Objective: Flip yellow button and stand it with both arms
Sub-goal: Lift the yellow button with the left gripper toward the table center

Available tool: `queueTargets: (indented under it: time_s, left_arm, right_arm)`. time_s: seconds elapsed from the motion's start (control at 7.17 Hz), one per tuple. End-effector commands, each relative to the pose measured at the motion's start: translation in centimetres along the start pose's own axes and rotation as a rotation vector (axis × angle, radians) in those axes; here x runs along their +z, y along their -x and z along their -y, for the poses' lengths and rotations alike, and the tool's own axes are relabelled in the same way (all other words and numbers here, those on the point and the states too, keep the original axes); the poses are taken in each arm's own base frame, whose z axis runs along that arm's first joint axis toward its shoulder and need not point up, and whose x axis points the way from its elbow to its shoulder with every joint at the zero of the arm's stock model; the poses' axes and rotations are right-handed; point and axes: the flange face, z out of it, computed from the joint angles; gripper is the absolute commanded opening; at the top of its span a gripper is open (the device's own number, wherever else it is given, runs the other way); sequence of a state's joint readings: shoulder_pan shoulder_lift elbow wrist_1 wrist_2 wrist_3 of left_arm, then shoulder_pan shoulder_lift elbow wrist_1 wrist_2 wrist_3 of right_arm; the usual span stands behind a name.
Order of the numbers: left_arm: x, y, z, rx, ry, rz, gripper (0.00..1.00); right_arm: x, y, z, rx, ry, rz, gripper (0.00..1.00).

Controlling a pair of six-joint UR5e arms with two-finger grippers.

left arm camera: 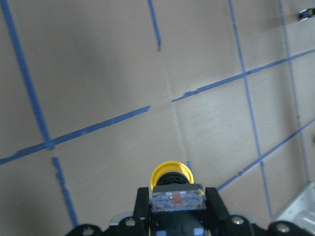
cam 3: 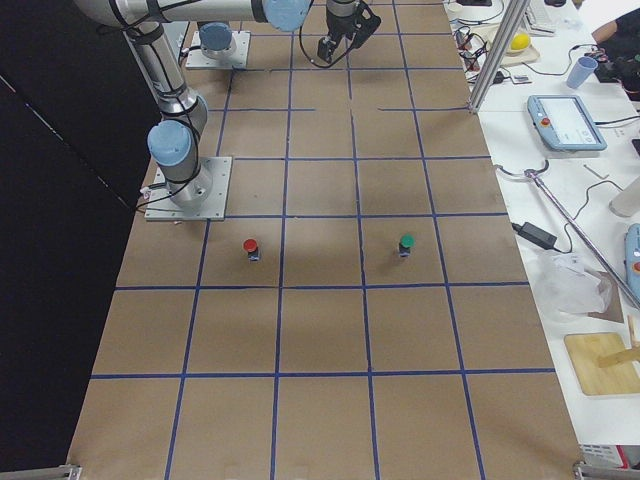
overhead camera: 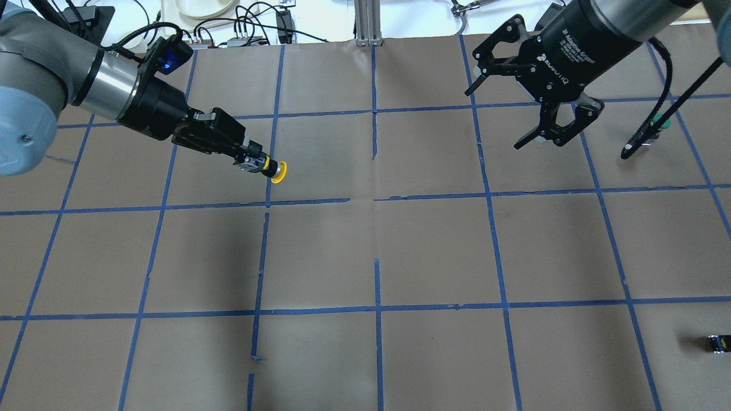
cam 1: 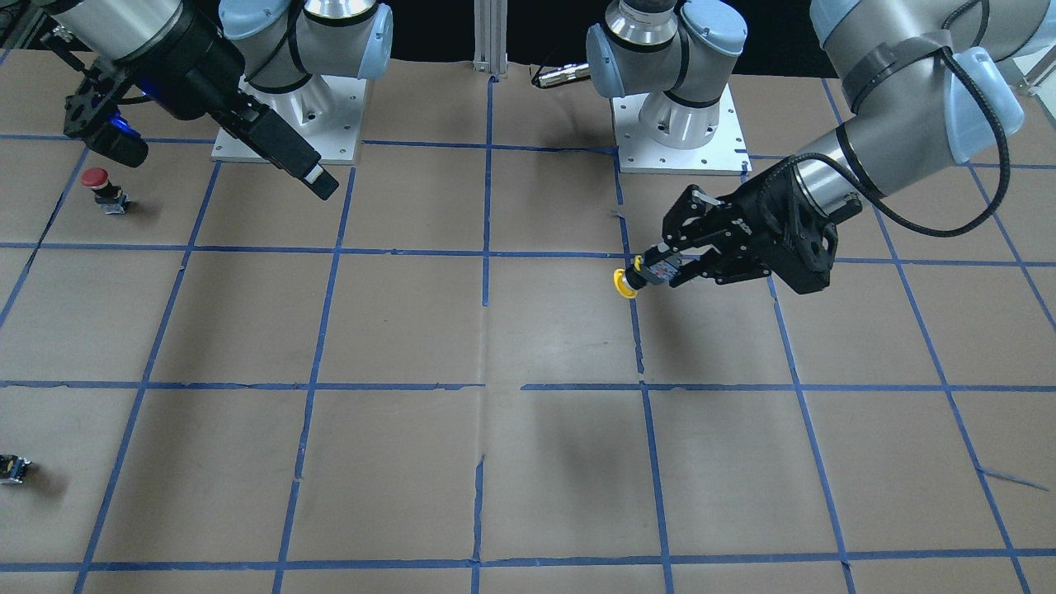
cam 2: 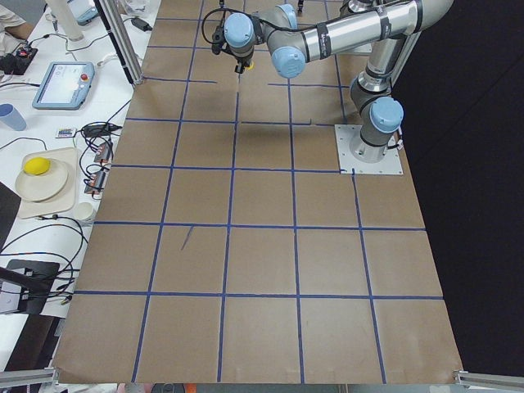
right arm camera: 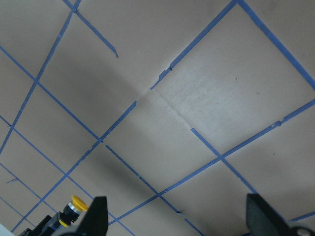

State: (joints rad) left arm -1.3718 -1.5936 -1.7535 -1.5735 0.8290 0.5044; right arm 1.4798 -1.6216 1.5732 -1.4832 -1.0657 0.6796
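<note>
My gripper will set down the yellow button (cam 1: 649, 274), and it should stay upright the same way as the red-capped button, which stands cap up on its boxy body (cam 1: 114, 204).
The yellow button (overhead camera: 273, 169) is held by its black and grey body in my left gripper (overhead camera: 254, 161), which is shut on it. The button lies sideways above the paper, its cap pointing away from the gripper. It also shows in the front view (cam 1: 631, 281) with the left gripper (cam 1: 664, 268), and in the left wrist view (left arm camera: 171, 178). My right gripper (overhead camera: 494, 120) is open and empty, high over the far right of the table, well apart from the button. In the right wrist view the button (right arm camera: 74, 204) shows small at the bottom left.
A red-capped button (cam 1: 103, 188) stands near the right arm's base plate (cam 1: 247, 148). A green-capped button (cam 3: 406, 243) stands on the same side. The small dark block (overhead camera: 718, 343) at the top view's right edge is the red-capped button's body, its cap out of the picture. Brown paper with a blue tape grid (overhead camera: 377, 257) covers the table.
</note>
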Motion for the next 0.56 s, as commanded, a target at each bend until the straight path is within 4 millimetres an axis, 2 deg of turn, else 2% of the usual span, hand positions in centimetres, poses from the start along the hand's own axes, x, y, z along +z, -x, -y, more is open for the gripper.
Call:
queueTargets:
  time_s: [0.0, 0.14, 0.42]
  left_arm:
    - [0.2, -4.9, 0.2, -0.149, -0.071, -0.221, 0.03]
    - [0.0, -5.8, 0.6, -0.193, -0.098, -0.304, 0.03]
    - [0.1, -6.7, 1.0, -0.286, -0.113, -0.423, 0.02]
  right_arm:
    - [-1.1, -0.1, 1.1, 0.103, 0.106, 0.138, 1.00]
    - [-1.7, -0.2, 1.5, 0.202, 0.192, 0.213, 1.00]
    - [-2.0, 0.4, 0.3, 0.233, 0.265, 0.271, 1.00]
